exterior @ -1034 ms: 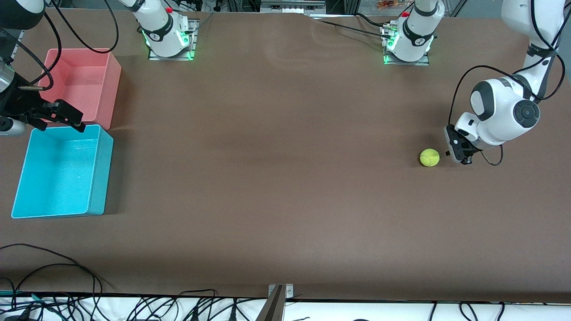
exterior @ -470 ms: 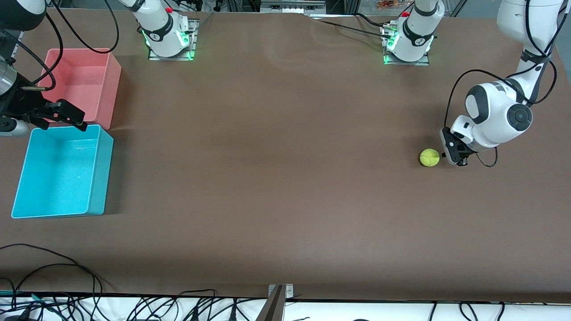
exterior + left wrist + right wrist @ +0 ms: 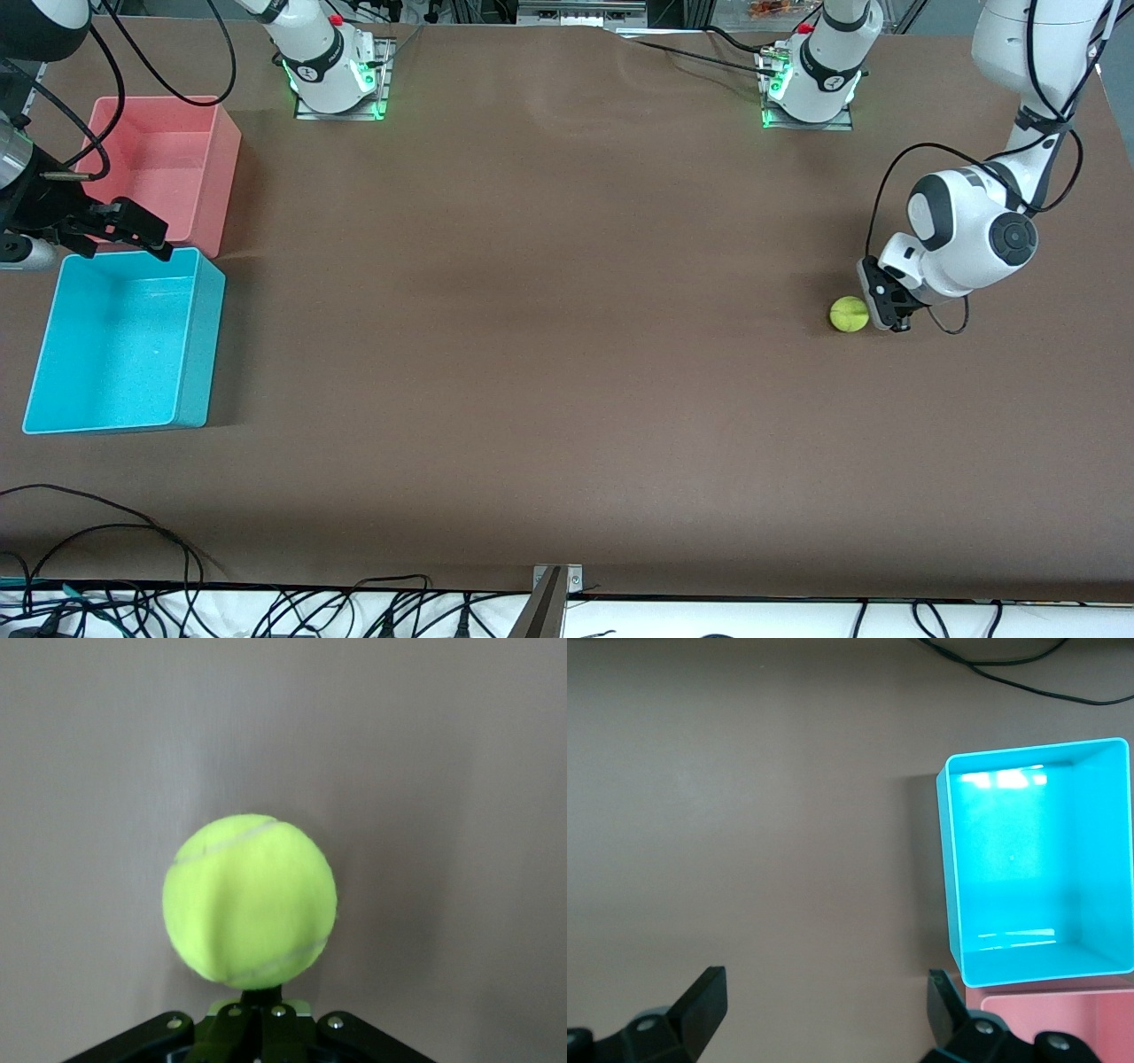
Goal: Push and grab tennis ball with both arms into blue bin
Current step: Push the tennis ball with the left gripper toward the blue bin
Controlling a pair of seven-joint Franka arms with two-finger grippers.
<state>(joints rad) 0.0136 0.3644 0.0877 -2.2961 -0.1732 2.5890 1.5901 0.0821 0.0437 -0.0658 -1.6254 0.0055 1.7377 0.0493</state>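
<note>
I should push next until the ball rolls free, because my left gripper's closed fingers are behind the tennis ball point(image 3: 848, 314), facing clear table point(image 3: 563, 377) toward the blue bin.
The tennis ball point(image 3: 849, 314) lies on the brown table near the left arm's end. My left gripper point(image 3: 876, 308) is down at table height right beside it, fingers shut together, with the tips touching the ball's side. In the left wrist view the ball point(image 3: 250, 899) fills the middle, just ahead of the shut gripper point(image 3: 262, 999). My right gripper point(image 3: 133, 235) is open and empty, hovering over the edge of the blue bin point(image 3: 200, 346) where it meets the pink bin. The right wrist view shows the open gripper point(image 3: 826, 997) and the empty blue bin point(image 3: 949, 868).
A pink-red bin point(image 3: 224, 168) stands beside the blue bin, farther from the front camera; its corner shows in the right wrist view point(image 3: 1054, 1028). Cables point(image 3: 106, 523) lie along the table's front edge. The two arm bases point(image 3: 332, 75) stand at the back.
My left gripper has slid toward the right arm's end until it touches the ball, which has shifted slightly that way. The right gripper has stayed in place.
</note>
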